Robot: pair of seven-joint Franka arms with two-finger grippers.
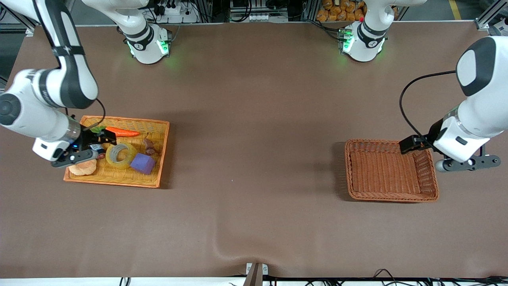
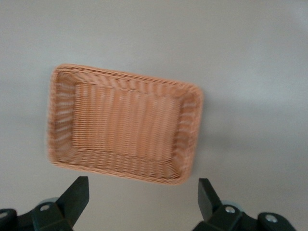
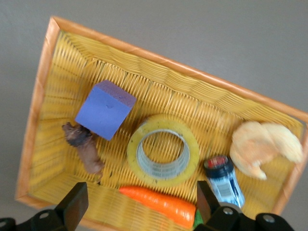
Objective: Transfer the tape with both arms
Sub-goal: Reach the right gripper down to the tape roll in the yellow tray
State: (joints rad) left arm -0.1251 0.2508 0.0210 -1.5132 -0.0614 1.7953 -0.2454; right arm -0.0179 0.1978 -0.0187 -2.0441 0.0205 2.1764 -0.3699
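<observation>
The carrot (image 1: 123, 132) is beside the ring instead of across it, so I expect the tape (image 1: 133, 153) to come up by itself and its neighbours to stay in place when I lift.
The tape (image 1: 129, 158), a translucent yellow ring with a grey-white core, lies flat in the yellow basket (image 1: 119, 183) between the carrot (image 1: 122, 132) and the purple block (image 1: 143, 163). My right gripper (image 1: 104, 140) hangs open above this basket. In the right wrist view it (image 3: 139, 204) is over the carrot (image 3: 159, 204), with the tape (image 3: 166, 124) just ahead of the fingertips. My left gripper (image 1: 408, 145) is open and empty above the brown basket (image 1: 391, 171), at its rim toward the left arm's end. It also shows in the left wrist view (image 2: 143, 197).
The yellow basket (image 3: 43, 82) also holds a purple block (image 3: 103, 109), a brown toy (image 3: 84, 147), a blue-labelled can (image 3: 222, 183) and a bread roll (image 3: 262, 147). The brown basket (image 2: 120, 125) holds nothing. Brown table cloth lies between the two baskets.
</observation>
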